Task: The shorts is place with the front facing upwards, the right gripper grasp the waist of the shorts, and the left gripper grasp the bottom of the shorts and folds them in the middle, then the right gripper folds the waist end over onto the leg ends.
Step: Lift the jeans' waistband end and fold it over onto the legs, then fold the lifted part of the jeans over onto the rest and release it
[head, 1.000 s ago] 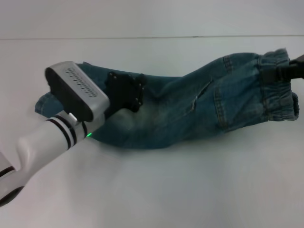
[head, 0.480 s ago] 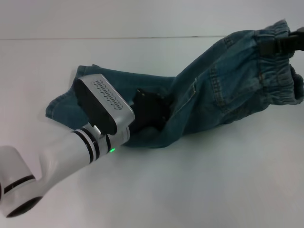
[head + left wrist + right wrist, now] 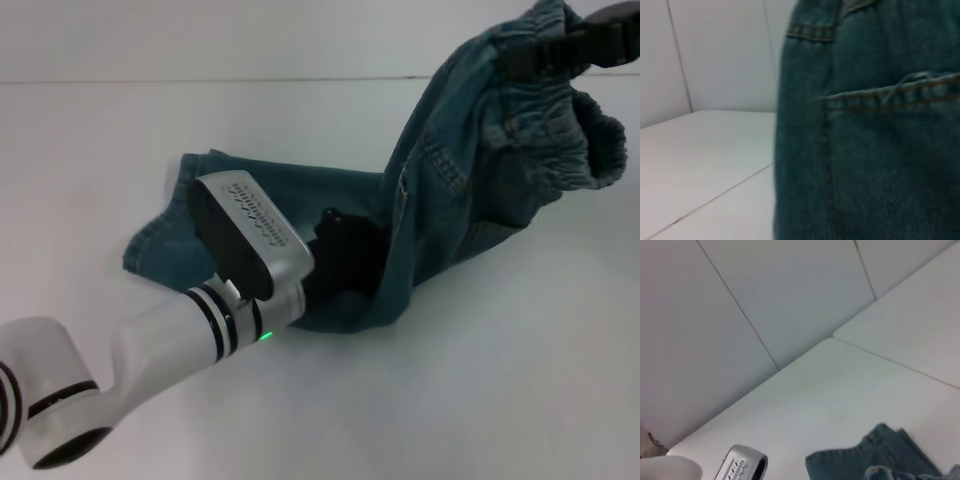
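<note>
I should back my left gripper off the shorts, since it blocks the waist's way onto the leg ends (image 3: 163, 240), before my right gripper folds the waist over.
The blue denim shorts (image 3: 450, 200) lie across the white table, with one leg end flat at the left (image 3: 160, 245). My right gripper (image 3: 565, 45) at the upper right is shut on the gathered waist and holds it lifted off the table. The left gripper (image 3: 345, 255) sits at the middle of the shorts near their near edge, its black fingers wrapped in denim and shut on the fabric. Denim with a stitched pocket seam (image 3: 875, 150) fills the right half or so of the left wrist view. The right wrist view shows a bit of the shorts (image 3: 880, 455) below.
The white table (image 3: 450, 400) stretches out in front of and behind the shorts. A seam line (image 3: 200, 80) runs along its far side. My left arm's white forearm (image 3: 150, 350) crosses the near left of the table.
The right gripper has raised the waist higher. The left gripper has moved right and nearer, carrying the denim with it. The flat leg end has slid right.
</note>
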Robot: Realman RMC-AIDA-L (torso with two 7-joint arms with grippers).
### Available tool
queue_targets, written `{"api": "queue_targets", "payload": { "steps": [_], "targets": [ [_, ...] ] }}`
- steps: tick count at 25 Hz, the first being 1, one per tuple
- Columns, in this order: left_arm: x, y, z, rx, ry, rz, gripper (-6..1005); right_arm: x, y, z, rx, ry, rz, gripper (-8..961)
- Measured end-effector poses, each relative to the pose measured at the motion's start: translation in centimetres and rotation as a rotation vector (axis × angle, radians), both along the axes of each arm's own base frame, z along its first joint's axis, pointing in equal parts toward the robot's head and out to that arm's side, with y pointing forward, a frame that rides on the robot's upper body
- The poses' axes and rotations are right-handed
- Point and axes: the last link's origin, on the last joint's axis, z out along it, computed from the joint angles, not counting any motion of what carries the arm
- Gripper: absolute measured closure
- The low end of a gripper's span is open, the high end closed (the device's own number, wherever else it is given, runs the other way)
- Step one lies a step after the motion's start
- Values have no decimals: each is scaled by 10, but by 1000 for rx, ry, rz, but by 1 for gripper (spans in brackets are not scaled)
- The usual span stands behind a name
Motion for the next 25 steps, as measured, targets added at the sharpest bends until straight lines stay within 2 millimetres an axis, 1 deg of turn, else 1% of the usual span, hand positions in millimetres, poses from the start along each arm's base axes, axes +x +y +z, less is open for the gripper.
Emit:
{"api": "queue_targets", "payload": {
  "steps": [8,13,15,16,17,21,25],
  "targets": [
    [21,-14,-14,-60,-39,-45,999,-15,7,-12,-13,-36,38,848],
    [24,-16,-18,-71,-37,-36,999,-16,9,-18,-17,-53,42,848],
    [20,-15,-16,-55,-47,-16,999,-16,9,-19,-19,-57,41,847],
    [13,-13,-11,-30,-59,9,999,-16,9,-19,-18,-58,40,847],
    [13,-13,-11,-30,-59,9,999,-15,9,-19,-19,-60,40,847],
    [-3,-11,-1,-21,-115,87,998,-13,9,-20,-16,-69,35,848],
    [-22,-14,19,-3,-213,131,998,-11,10,-21,-14,-75,32,849]
  ]
}}
